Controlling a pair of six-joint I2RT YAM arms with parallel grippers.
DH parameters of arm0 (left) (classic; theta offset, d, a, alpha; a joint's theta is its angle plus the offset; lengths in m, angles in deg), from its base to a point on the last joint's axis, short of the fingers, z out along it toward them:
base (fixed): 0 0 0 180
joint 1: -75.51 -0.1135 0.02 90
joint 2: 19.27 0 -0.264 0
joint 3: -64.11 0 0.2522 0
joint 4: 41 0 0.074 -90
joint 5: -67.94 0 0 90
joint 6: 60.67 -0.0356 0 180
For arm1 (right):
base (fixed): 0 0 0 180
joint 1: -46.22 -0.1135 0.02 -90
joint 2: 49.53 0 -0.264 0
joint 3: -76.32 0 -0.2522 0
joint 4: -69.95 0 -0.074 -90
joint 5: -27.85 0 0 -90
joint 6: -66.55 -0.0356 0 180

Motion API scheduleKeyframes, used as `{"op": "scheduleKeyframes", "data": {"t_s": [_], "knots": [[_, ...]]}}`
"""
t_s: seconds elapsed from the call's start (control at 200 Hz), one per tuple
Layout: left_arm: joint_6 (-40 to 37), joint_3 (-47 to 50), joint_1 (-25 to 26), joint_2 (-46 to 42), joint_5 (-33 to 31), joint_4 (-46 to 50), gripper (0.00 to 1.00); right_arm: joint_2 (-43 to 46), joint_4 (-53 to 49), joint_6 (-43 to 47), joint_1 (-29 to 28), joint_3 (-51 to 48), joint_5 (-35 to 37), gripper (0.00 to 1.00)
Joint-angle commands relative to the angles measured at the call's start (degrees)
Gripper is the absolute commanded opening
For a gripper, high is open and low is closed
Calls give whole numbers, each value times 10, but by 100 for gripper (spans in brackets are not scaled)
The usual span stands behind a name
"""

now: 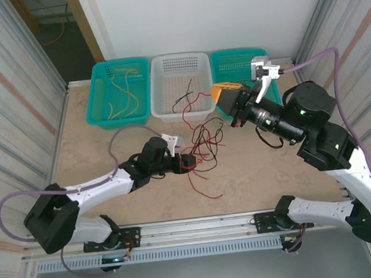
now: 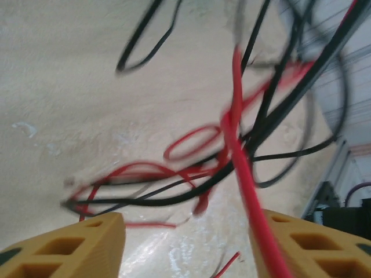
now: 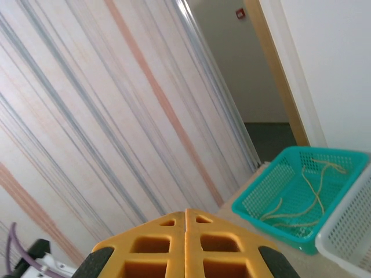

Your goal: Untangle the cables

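Note:
The red cable from my right gripper still goes into the black loops (image 1: pixel 203 136), so my left gripper should pinch a black cable (image 2: pixel 168 201) low while my right one lifts.
A tangle of thin red and black cables (image 1: pixel 202 144) lies on the table's middle. My left gripper (image 1: pixel 189 160) sits low at the tangle's left edge. In the left wrist view its jaws (image 2: pixel 188 231) stand open and wide apart before red and black cables. A red cable (image 2: pixel 237 145) runs down along the inside of the right finger (image 2: pixel 313 243), and black cables (image 2: pixel 272 116) cross just ahead. My right gripper (image 1: pixel 223 98) hangs raised by the baskets, its yellow fingers (image 3: pixel 185 214) shut on a red cable. Yellow cables (image 1: pixel 122 92) lie in the left teal basket (image 1: pixel 98 88).
Three baskets line the back edge. The white one (image 1: pixel 160 82) holds a black strand, a red one hangs over it from my right gripper, and a second teal basket (image 1: pixel 237 65) stands partly behind my right arm. The right wrist view shows the teal basket (image 3: pixel 290 174) with the yellow cables and striped curtain walls.

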Motion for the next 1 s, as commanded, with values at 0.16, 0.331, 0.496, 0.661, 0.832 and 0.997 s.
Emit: {"op": "scheduleKeyframes", "data": {"t_s": [0.16, 0.331, 0.496, 0.661, 0.832, 0.997], "knots": [[11, -20, 2, 42, -9, -18, 28, 13, 22, 13, 15, 60, -15, 0], [2, -20, -2, 32, -25, 18, 14, 24, 12, 20, 31, 76, -18, 0], [-35, -17, -4, -33, -3, 48, 41, 32, 11, 20, 35, 75, -21, 0], [-82, -2, -4, -138, -28, 73, 78, 25, 8, 19, 36, 75, -29, 0], [-78, 15, -2, -114, 37, -13, 85, 12, 21, 11, 36, 78, -46, 0], [-29, 4, -15, -39, 66, -90, 86, 1, 30, -2, 36, 81, -75, 0]]}}
